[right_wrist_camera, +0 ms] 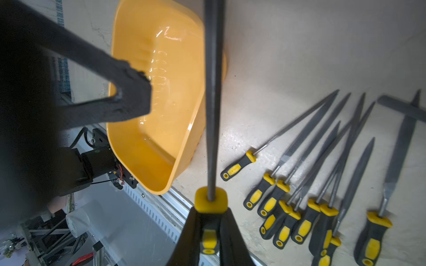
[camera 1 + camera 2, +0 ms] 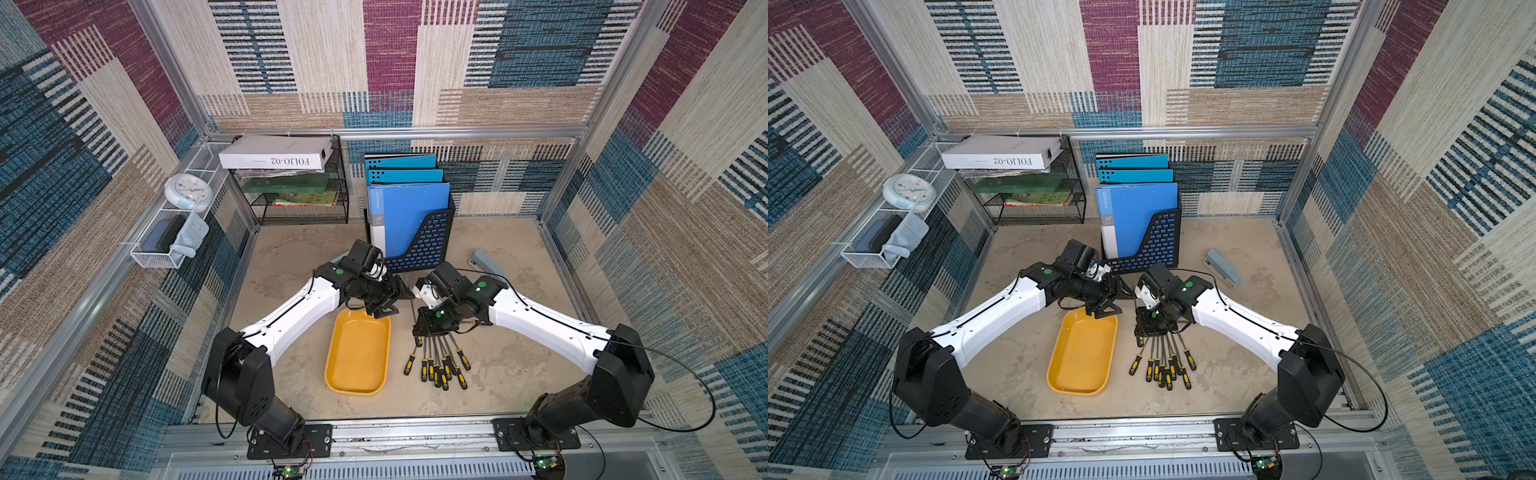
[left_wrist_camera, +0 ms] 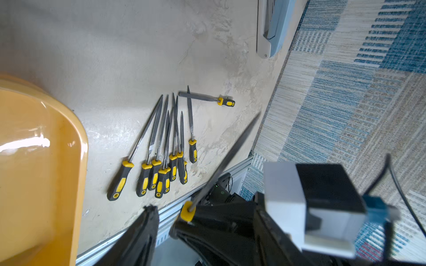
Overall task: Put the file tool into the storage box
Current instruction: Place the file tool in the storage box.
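Note:
I should now hold the file's handle (image 2: 418, 340) with my right gripper until my open left gripper closes on the file's grey body (image 1: 213, 106), which is free beside it.
My right gripper (image 1: 211, 221) is shut on the black-and-yellow handle of a file tool (image 1: 212, 92), whose grey shaft points away from it. In both top views this gripper (image 2: 419, 330) (image 2: 1144, 330) hangs to the right of the box's far end. The empty orange-yellow storage box (image 2: 357, 357) (image 2: 1081, 357) (image 3: 34, 161) (image 1: 156, 92) lies on the table. My left gripper (image 2: 395, 301) (image 3: 202, 207) is open above the box's far end. The held file's yellow collar (image 3: 187, 210) shows between its jaws, ungripped. One of its fingers (image 1: 129, 92) stands beside the shaft.
Several more files (image 2: 440, 365) (image 3: 161, 161) (image 1: 311, 184) lie fanned out right of the box. A black perforated folder holder (image 2: 419, 245) with blue folders stands behind the grippers. A grey stapler (image 2: 488, 264) lies at the back right, and a black mesh shelf (image 2: 299, 195) stands at the back left.

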Robot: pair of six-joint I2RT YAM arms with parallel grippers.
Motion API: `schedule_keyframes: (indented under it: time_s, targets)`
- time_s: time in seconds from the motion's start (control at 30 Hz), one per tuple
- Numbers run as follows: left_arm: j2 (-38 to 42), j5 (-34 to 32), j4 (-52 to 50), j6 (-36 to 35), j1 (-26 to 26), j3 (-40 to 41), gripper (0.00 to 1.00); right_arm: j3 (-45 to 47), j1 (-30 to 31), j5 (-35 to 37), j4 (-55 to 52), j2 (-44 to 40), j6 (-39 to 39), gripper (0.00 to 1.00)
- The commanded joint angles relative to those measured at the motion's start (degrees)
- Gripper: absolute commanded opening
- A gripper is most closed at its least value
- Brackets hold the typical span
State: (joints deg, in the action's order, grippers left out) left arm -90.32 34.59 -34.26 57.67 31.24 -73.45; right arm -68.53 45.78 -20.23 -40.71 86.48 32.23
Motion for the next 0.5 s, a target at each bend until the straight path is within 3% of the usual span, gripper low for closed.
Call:
schedule_keyframes:
  time_s: [0.0, 0.17, 0.3, 0.47]
  targets:
    - [-0.89, -0.86, 0.60, -1.13, 0.22, 0.14, 0.54, -0.28, 0.19, -1.91, 2.75, 0.23, 1.33, 0.04]
    - [-2.03, -2.91, 0.25, -2.12, 0.31, 0.49, 0.44, 0.14, 0.36, -3.41, 4.31, 0.89, 2.41, 0.04]
    - [-2.94, -3.29, 0.00, -2.36, 0.31, 0.24, 0.28, 0.24, 0.54, -4.30, 5.76, 1.10, 3.29, 0.05]
    - [-4.05, -4.92, -1.97, -3.95, 0.31, -0.80, 0.16, 0.28, 0.71, -6.19, 7.02, 1.59, 4.03, 0.05]
